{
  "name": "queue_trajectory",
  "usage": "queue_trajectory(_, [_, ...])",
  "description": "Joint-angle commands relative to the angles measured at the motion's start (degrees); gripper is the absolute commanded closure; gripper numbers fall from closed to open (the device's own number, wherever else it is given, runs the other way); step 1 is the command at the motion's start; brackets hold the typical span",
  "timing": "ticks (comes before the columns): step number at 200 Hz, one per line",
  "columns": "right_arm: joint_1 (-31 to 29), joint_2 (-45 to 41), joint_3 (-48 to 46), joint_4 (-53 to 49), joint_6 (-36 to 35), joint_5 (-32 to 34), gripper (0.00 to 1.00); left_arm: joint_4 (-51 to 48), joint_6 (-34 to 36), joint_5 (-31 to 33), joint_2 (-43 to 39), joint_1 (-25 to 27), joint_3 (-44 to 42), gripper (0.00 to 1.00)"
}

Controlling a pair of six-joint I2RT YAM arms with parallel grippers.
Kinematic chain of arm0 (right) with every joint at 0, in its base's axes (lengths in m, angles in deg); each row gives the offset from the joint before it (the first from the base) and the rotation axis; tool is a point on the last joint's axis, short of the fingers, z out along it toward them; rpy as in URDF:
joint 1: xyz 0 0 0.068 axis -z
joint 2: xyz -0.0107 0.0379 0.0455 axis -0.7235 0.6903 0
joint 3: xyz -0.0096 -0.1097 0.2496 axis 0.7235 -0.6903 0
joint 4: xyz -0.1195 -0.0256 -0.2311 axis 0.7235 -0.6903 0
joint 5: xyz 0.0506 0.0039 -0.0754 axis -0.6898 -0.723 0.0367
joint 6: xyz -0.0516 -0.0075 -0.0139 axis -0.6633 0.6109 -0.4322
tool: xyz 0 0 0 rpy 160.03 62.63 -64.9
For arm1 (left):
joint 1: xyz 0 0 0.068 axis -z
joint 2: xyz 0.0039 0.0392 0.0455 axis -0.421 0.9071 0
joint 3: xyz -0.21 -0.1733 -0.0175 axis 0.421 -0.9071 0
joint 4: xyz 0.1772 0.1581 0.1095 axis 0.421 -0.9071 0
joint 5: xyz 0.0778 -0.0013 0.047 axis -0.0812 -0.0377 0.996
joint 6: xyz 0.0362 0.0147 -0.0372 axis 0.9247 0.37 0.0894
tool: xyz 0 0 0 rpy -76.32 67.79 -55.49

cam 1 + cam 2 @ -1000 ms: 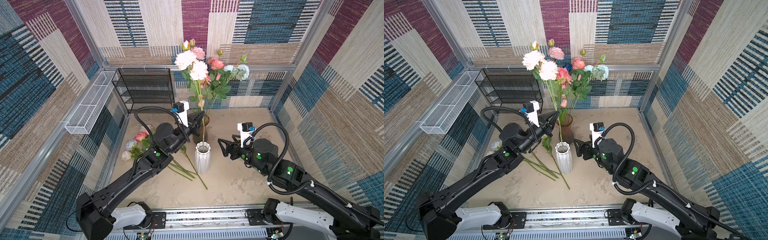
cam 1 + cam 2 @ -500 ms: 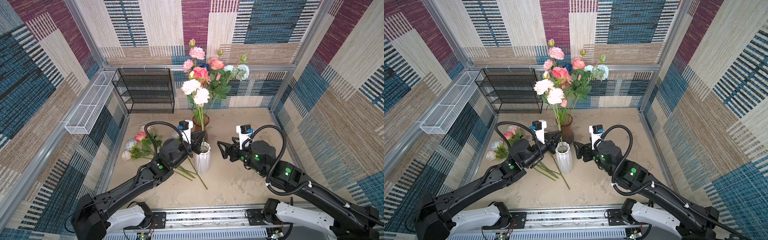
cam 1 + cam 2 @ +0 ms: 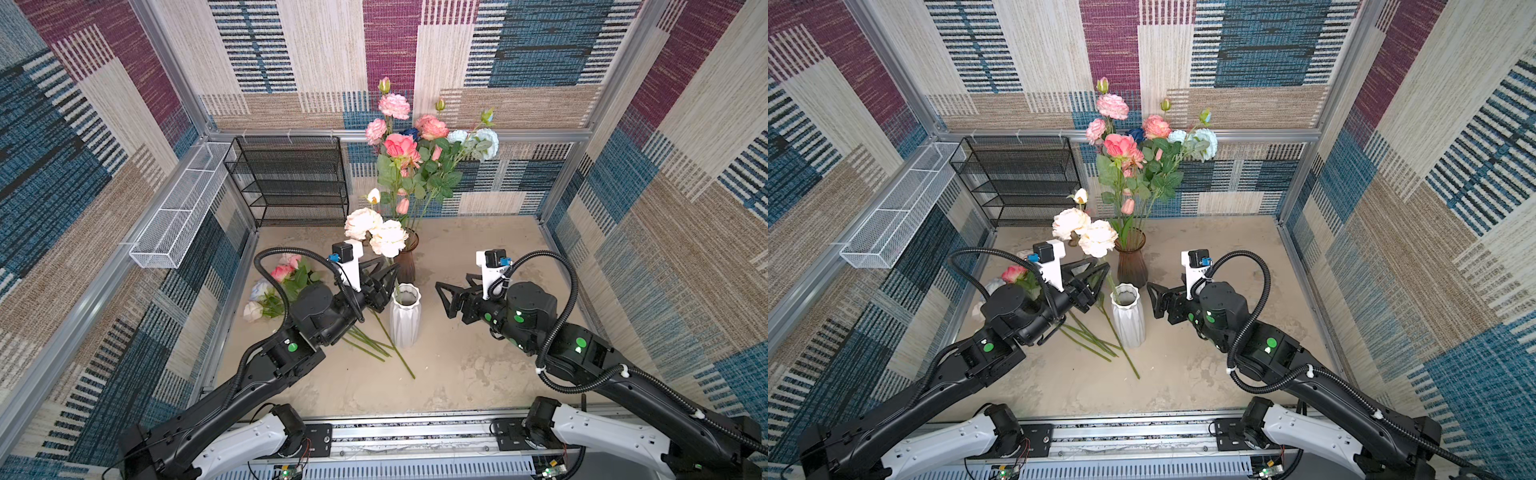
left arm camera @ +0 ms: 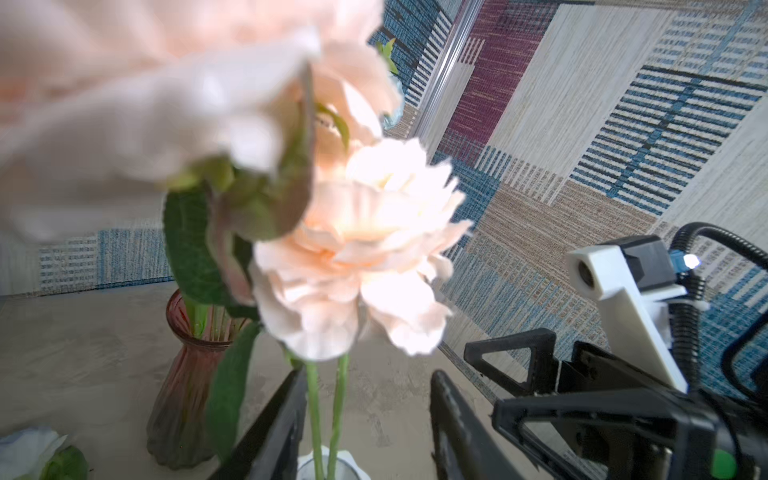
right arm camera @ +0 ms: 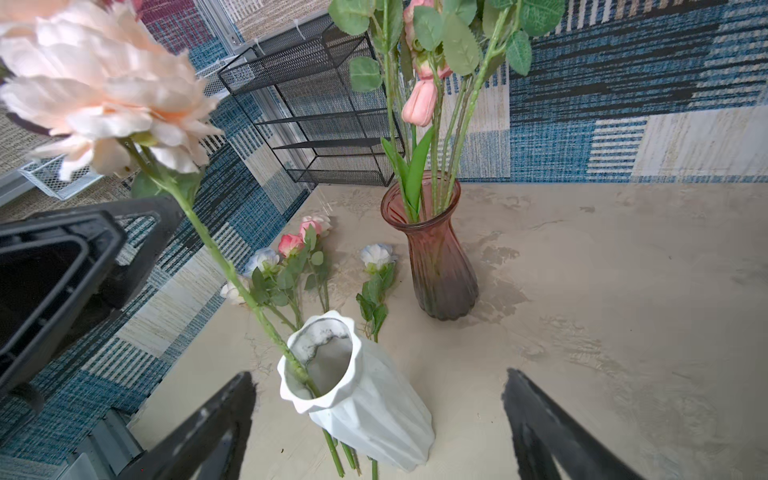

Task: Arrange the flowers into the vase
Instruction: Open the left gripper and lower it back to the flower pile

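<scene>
My left gripper keeps moving back toward the lying flowers (image 3: 296, 280) until it closes on a stem, because both green stems (image 3: 1116, 293) stand in the white vase between open fingers.
A white ribbed vase (image 3: 405, 318) (image 3: 1128, 320) (image 5: 374, 399) stands mid-table. Two peach-white flowers (image 3: 376, 232) (image 3: 1086, 235) (image 4: 357, 249) stand in it, their green stems leaning on its rim. My left gripper (image 3: 388, 274) (image 3: 1100, 272) (image 4: 368, 376) is open just above the rim, with both stems between its fingers, close to one finger (image 4: 282, 419). My right gripper (image 3: 451, 286) (image 3: 1156, 297) (image 5: 378, 376) is wide open and empty, right of the vase and a little apart from it. More flowers (image 3: 282, 282) (image 5: 291, 257) lie on the table at the left.
A brown glass vase (image 3: 406, 264) (image 3: 1131, 268) (image 5: 436, 266) holding a tall bouquet (image 3: 415, 153) stands just behind the white vase. A black wire shelf (image 3: 291, 178) is at the back left. A white wire basket (image 3: 178, 208) hangs on the left wall.
My left gripper came down with the peach-white flowers, their stems went into the white vase, and its jaws opened. The right gripper stayed wide open and in place.
</scene>
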Motion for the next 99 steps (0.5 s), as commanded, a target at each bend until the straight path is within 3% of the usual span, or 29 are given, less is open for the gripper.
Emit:
queue_trajectory(1, [-0.1, -0.6, -0.6, 2.3, 0.6, -0.2, 0.05, -5.7, -2.5, 2.7, -4.4, 0.0, -1.8, 0.50])
queue_trajectory(57, [-0.1, -0.7, -2.4, 4.0, 0.6, -0.5, 0.05, -14.6, -8.0, 9.9, -18.7, 0.0, -12.5, 0.48])
queue_trajectory(99, [-0.1, -0.2, -3.2, 4.6, 1.2, -1.5, 0.05, -21.2, -14.4, 13.7, -20.7, -0.1, -17.1, 0.49])
